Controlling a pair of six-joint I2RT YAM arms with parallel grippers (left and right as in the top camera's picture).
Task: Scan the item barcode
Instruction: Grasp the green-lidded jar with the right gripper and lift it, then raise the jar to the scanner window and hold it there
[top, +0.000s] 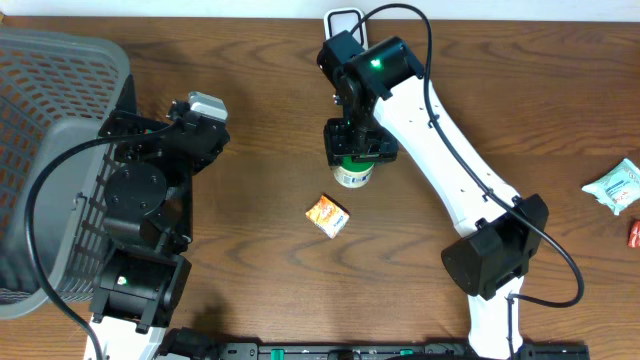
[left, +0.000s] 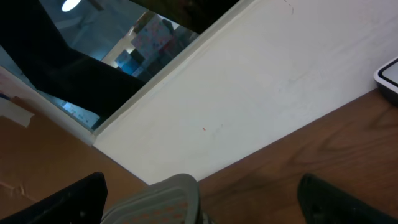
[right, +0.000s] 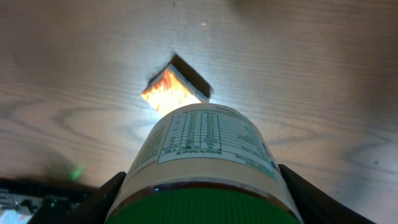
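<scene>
The jar points down next to the orange packet, away from the white device. Next, my right gripper swings the jar over the white device for the scan.
My right gripper is shut on a jar with a green lid and a white label, held low over the middle of the table. In the right wrist view the jar fills the space between the black fingers, its nutrition panel facing up; no barcode shows. My right gripper grips it near the lid. My left gripper rests at the left beside the basket. In the left wrist view that gripper stands open, with only a basket corner between its fingers.
A small orange packet lies just in front of the jar, also seen past it as the orange packet. A white device sits at the back edge. A grey basket fills the left side. Pale and red packets lie far right.
</scene>
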